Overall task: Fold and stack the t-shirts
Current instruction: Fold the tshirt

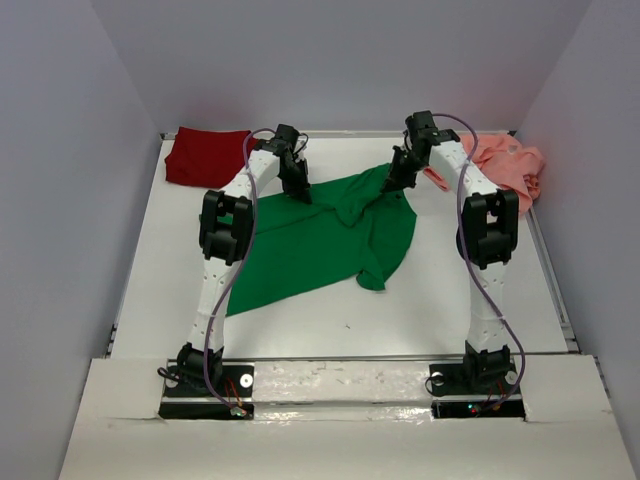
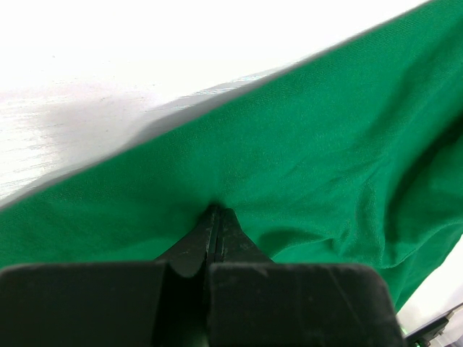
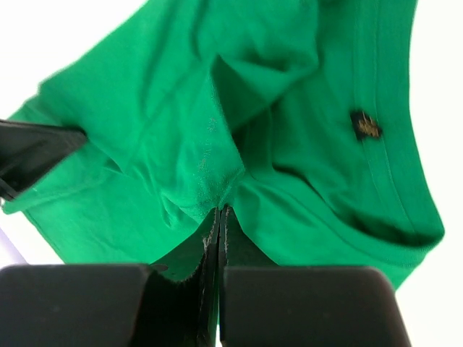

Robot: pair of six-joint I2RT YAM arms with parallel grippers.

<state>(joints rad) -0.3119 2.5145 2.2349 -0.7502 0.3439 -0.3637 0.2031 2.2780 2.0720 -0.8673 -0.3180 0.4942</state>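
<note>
The left gripper is pinning the shirt's far edge (image 1: 334,186), so the right gripper should keep pulling the pinched fold toward the collar's near end (image 1: 411,216) and let go of it there.
The bright green t-shirt (image 1: 320,240) lies partly spread in the middle of the table, its far edge lifted. My left gripper (image 1: 300,192) is shut on the shirt's far left edge; in the left wrist view the closed tips (image 2: 215,211) pinch the green cloth (image 2: 325,144). My right gripper (image 1: 392,183) is shut on the far right part, near the collar; in the right wrist view the closed tips (image 3: 221,211) pinch the green cloth (image 3: 181,108), with the collar label (image 3: 366,125) beside. The dark red t-shirt (image 1: 203,155) lies at the far left corner. The salmon pink t-shirt (image 1: 512,165) lies crumpled at the far right.
The white table (image 1: 300,320) has raised edges and grey walls close on the left, right and back. Both arm bases stand at the near edge.
</note>
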